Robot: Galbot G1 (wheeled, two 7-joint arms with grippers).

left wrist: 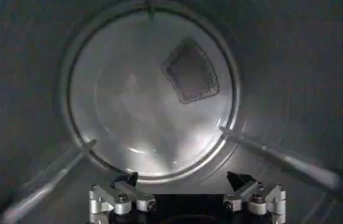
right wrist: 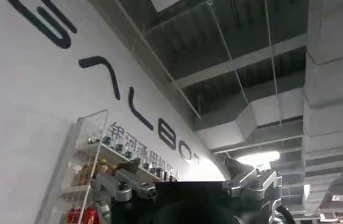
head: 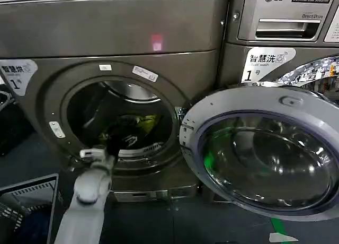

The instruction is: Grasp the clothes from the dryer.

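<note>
The yellow-green clothes (head: 146,122) lie slumped in a crumpled pile low in the drum (head: 133,130). I expect them to unfold and hang down long and limp when I lift them.
The dryer (head: 106,37) is the bronze-grey front-loader on the left, its round port open. Its glass door (head: 265,154) is swung out to the right. Low in the drum lies the yellow-green clothes (head: 144,124), partly hidden by dark shapes in front of it. My left arm (head: 92,175) reaches up from below into the port. My left gripper (left wrist: 183,175) is open inside the drum, facing the shiny back wall (left wrist: 147,97), with nothing between its fingers. My right gripper (right wrist: 182,162) is open, held away from the machines and pointing up at a wall and ceiling.
A second machine with an LG logo and drawer handle (head: 286,21) stands to the right, behind the open door. A grey basket with dark items (head: 26,207) sits at the lower left. Drum ribs (left wrist: 281,155) run along the sides near the left gripper.
</note>
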